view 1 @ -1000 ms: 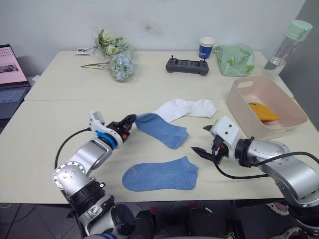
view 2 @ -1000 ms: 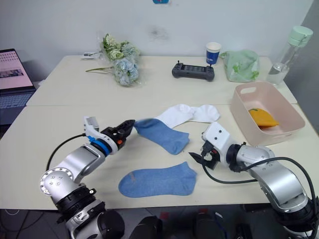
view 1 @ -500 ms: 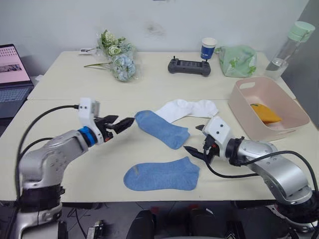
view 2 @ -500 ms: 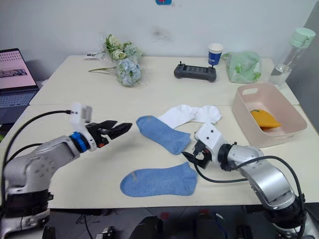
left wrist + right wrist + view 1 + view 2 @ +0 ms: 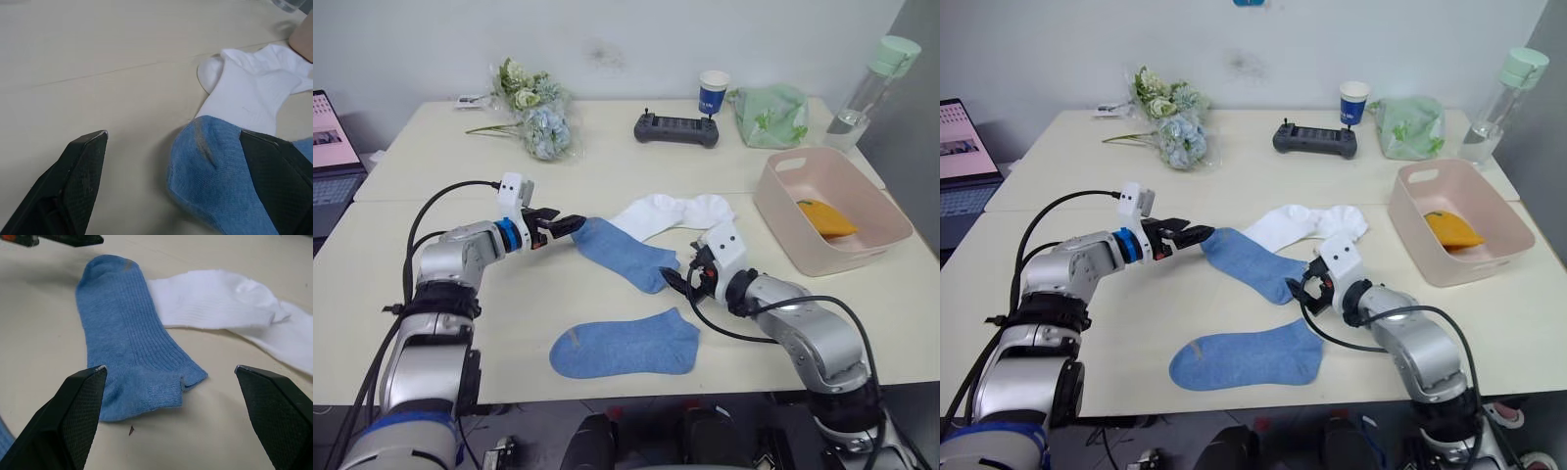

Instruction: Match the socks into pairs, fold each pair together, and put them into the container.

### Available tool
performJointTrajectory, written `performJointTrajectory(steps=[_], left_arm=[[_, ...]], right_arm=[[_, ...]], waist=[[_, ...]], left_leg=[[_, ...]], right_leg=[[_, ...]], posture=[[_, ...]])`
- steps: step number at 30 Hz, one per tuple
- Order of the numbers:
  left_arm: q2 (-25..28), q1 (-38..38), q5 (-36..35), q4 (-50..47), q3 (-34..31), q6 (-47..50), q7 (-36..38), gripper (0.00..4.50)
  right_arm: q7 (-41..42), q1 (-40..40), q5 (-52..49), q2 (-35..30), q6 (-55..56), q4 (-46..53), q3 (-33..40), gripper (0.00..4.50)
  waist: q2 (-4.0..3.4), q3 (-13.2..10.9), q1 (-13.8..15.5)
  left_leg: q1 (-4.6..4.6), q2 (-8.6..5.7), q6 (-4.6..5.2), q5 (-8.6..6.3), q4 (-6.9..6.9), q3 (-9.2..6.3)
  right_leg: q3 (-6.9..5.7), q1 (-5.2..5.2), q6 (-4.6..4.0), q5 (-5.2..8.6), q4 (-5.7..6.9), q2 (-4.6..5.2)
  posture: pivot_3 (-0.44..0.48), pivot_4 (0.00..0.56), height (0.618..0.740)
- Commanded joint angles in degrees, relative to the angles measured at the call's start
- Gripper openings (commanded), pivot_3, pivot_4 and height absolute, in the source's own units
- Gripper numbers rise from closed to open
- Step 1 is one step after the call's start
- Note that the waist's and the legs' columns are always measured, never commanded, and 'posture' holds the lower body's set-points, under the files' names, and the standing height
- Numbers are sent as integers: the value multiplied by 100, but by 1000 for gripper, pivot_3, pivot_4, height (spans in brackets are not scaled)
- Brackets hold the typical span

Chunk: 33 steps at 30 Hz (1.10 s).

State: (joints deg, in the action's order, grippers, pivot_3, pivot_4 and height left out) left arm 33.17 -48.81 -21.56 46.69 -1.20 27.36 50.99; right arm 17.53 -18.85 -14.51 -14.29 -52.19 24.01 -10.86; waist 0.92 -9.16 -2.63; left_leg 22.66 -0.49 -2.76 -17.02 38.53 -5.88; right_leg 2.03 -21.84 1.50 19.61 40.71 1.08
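Observation:
My gripper is going to lift the slanted light blue sock (image 5: 625,257), which lies over the white sock's end (image 5: 616,222). The white sock will stay behind when the light blue sock goes up.
One light blue sock (image 5: 626,253) lies slantwise mid-table. My left gripper (image 5: 576,223) is open at its toe, and my right gripper (image 5: 680,272) is open at its cuff end. In the left wrist view the blue toe (image 5: 215,166) sits between the spread fingers (image 5: 78,181). In the right wrist view the cuff (image 5: 146,391) lies between the open fingers (image 5: 73,406). A second light blue sock (image 5: 626,345) lies flat near the front edge. Two white socks (image 5: 675,212) overlap just behind the slanted one. The pink container (image 5: 786,201) at the right holds a folded orange sock (image 5: 824,217).
Along the back stand a bunch of flowers (image 5: 533,108), a black controller (image 5: 677,129), a paper cup (image 5: 713,93), a pale green plastic bag (image 5: 771,116) and a water bottle (image 5: 869,83). A laptop (image 5: 328,147) sits at the far left.
My left arm has stretched out, bringing its gripper to the blue sock's toe. My right gripper has moved left and away from the front edge to that sock's cuff. The socks lie as before.

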Motion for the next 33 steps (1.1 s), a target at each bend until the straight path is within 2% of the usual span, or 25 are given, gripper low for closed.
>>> performJointTrajectory(steps=[1, 4, 7, 17, 18, 19, 26, 29, 33], left_arm=[[-88, -286, 422, 680, 120, -583, 319, 4474], [-227, -411, 694, 1224, 111, -940, 341, 4474], [-334, -422, 771, 1344, 85, -951, 631, 3851], [-162, -291, 612, 853, -317, -573, 910, 676], [-138, -233, 582, 697, -352, -481, 923, 361], [-103, -127, 542, 444, -383, -378, 934, 24], [-76, 1396, -588, -3167, -1133, 1782, 143, 24], [-298, 2059, -1091, -4334, -1575, 2616, -554, 24], [-774, 2813, -1503, -5249, -2106, 3204, -1465, 24]], right_arm=[[-206, -42, 116, 159, 97, -189, 32, 4500], [-242, -32, 118, 271, 82, -296, -17, 4500], [-243, -24, 147, 383, 109, -349, -131, 3849], [-100, 8, 130, 441, 121, -242, -189, 179], [-75, 16, 132, 401, 115, -176, -184, 0], [-40, 21, 115, 341, 81, -66, -160, 0], [323, -182, -298, -58, -422, 570, 84, 0], [424, -250, -490, -174, -695, 678, 176, 0], [462, -259, -522, -314, -805, 530, 135, 0]], waist=[[0, 0, -44], [0, 0, -67], [-1, 0, -73], [-1, 0, -92], [-1, 0, -101], [-1, 0, -111], [-1, 0, -170], [-1, 1, -188], [-1, 1, -195]], left_leg=[[0, -1, 0, 0, 0, 4], [5, -1, 0, 0, 5, 4], [11, 0, 1, 0, 12, -1], [17, 1, 1, 0, 17, -8], [17, 1, 1, -1, 17, -8], [17, 1, 1, -1, 17, -9], [24, 8, 1, -1, 17, -30], [22, 7, 2, -1, 16, -32], [22, 7, 3, -1, 16, -33]], right_leg=[[5, -6, 0, 0, 6, 0], [6, -17, 0, 0, 12, 0], [5, -24, 0, 0, 24, 0], [7, -31, 0, 0, 28, -2], [8, -31, 0, 0, 29, -3], [9, -31, 0, 0, 29, -2], [17, -33, 0, 0, 30, -2], [18, -30, 0, 0, 30, -2], [16, -27, 0, 0, 30, -2]], posture=[[0, 150, 740], [0, 150, 740], [0, 150, 740], [0, 150, 740], [0, 150, 740], [0, 150, 740], [0, 150, 740], [0, 150, 740], [0, 150, 740]])
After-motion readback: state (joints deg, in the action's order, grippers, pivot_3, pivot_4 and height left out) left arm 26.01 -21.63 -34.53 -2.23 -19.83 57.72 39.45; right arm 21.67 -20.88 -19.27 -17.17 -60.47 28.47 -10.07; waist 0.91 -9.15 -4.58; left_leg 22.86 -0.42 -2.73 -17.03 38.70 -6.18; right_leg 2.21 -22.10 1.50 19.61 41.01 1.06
